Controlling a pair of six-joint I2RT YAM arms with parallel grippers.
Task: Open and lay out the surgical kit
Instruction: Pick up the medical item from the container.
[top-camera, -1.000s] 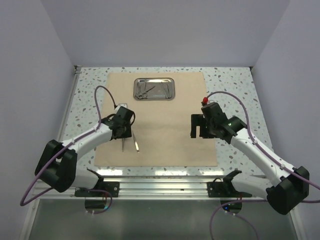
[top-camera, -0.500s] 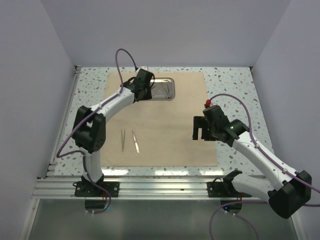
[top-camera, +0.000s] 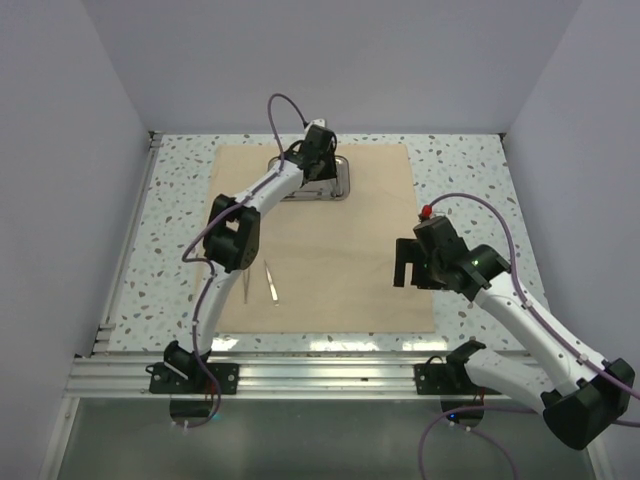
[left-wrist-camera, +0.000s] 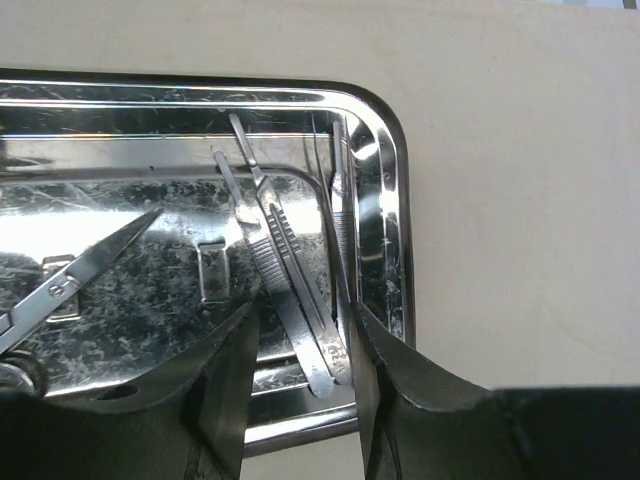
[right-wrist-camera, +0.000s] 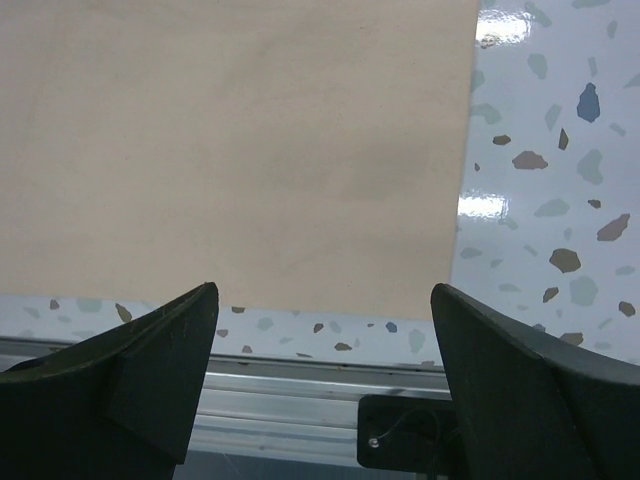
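Observation:
I see a gap (left-wrist-camera: 369, 240) between the thin tweezers and the tray's end, so I should keep moving my left gripper there until its fingers can close on the tweezers (left-wrist-camera: 333, 225).
The surgical kit's tan cloth (top-camera: 340, 260) lies spread flat on the table. Its steel tray (top-camera: 345, 178) sits at the far edge of the cloth. My left gripper (top-camera: 312, 170) hangs over the tray's right end. In the left wrist view it (left-wrist-camera: 303, 320) is open, its fingers straddling the near ends of the silver scalpel handles (left-wrist-camera: 285, 270) in the tray (left-wrist-camera: 385, 200); the right finger is close against them. Scissors (left-wrist-camera: 70, 285) lie at the tray's left. Two thin instruments (top-camera: 247, 278) (top-camera: 271, 282) rest on the cloth's near left. My right gripper (top-camera: 405, 262) hovers open and empty over the cloth's right side.
A pair of thin tweezers (left-wrist-camera: 335, 220) leans along the tray's right wall. The right wrist view shows the cloth's near right corner (right-wrist-camera: 250, 150), speckled tabletop (right-wrist-camera: 550, 200) and the aluminium rail (right-wrist-camera: 280, 400) at the table's near edge. Grey walls enclose three sides.
My left arm has swung from the cloth's near left, by the two laid-out instruments, up to the tray at the far edge. The right gripper has drifted slightly nearer and to the right, still open.

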